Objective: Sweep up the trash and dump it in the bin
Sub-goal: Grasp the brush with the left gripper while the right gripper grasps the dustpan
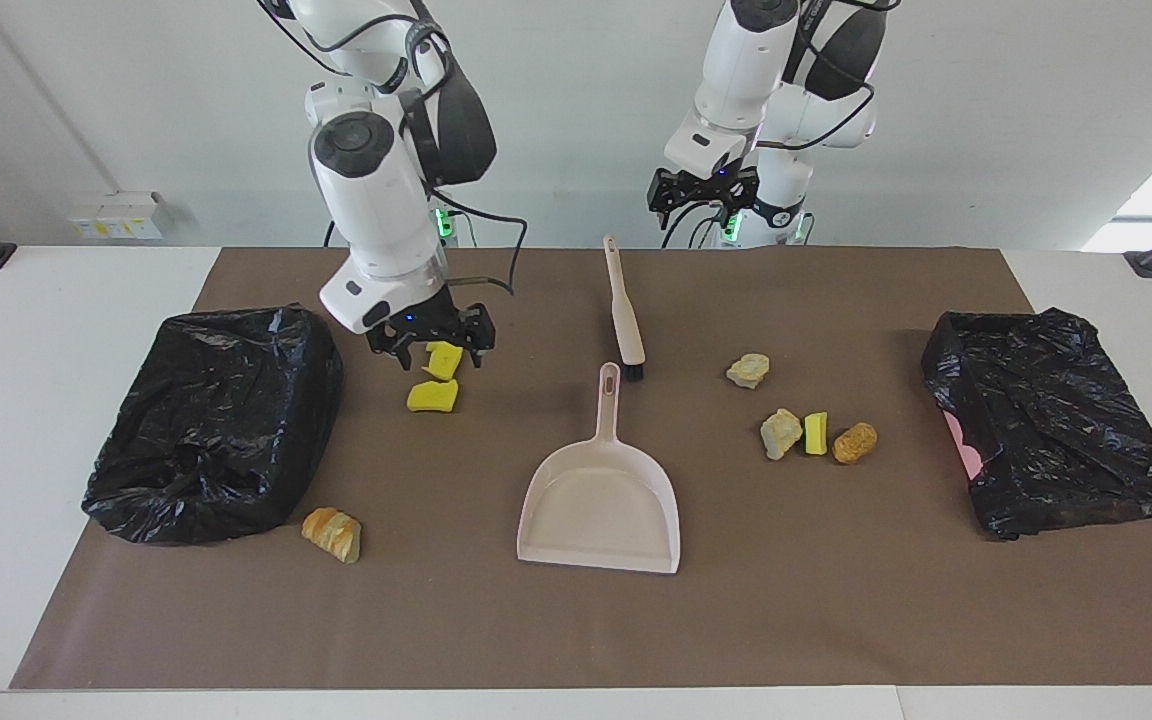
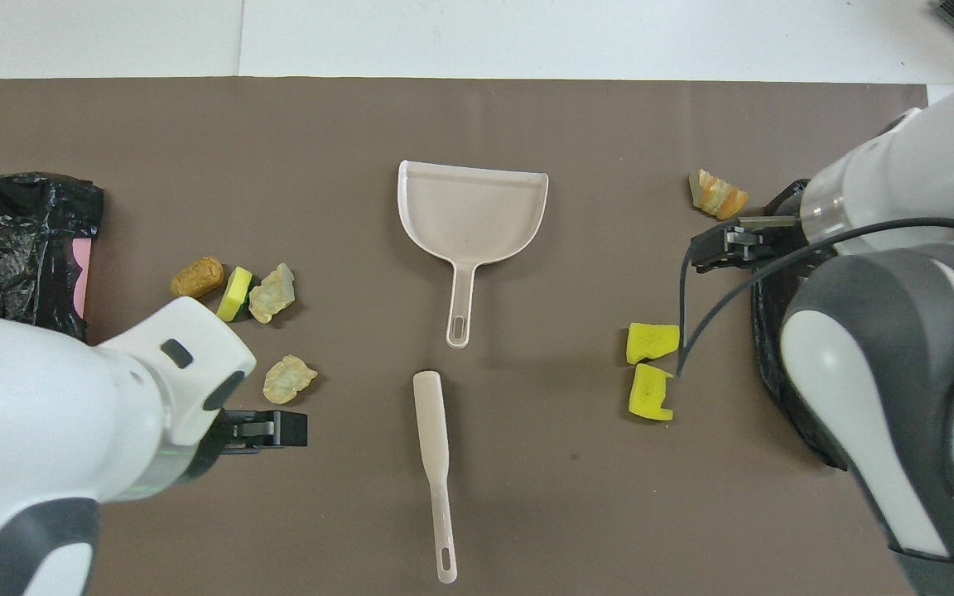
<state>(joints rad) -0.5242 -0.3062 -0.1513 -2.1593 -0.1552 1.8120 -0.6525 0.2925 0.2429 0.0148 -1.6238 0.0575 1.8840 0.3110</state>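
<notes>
I can see that the dustpan's handle (image 2: 459, 326) lies clear of the brush and faces my arms, so I keep moving my right gripper toward that handle (image 2: 463, 289) until its fingers are on both sides of it.
A pale pink dustpan (image 1: 600, 500) (image 2: 472, 207) lies mid-mat, its handle toward the robots. The brush (image 1: 624, 310) (image 2: 434, 447) lies just past that handle. Trash lies loose: two yellow sponge pieces (image 1: 433, 395) (image 2: 652, 342), a bread chunk (image 1: 332, 532) (image 2: 717, 194), a cluster of three lumps (image 1: 816, 434) (image 2: 235, 291) and one tan lump (image 1: 748, 369) (image 2: 289, 378). My right gripper (image 1: 441, 358) (image 2: 705, 252) hangs open high above the mat, off to the bread chunk's side of the yellow sponge pieces. High over the mat's robot edge, beside the brush's handle end, my left gripper (image 1: 701, 200) (image 2: 278, 429) is open and holds nothing.
Two bins lined with black bags stand at the mat's ends: one (image 1: 216, 420) at the right arm's end, mostly covered by that arm in the overhead view, the other (image 1: 1051, 420) (image 2: 13, 240) at the left arm's end. A brown mat (image 1: 836, 620) covers the table.
</notes>
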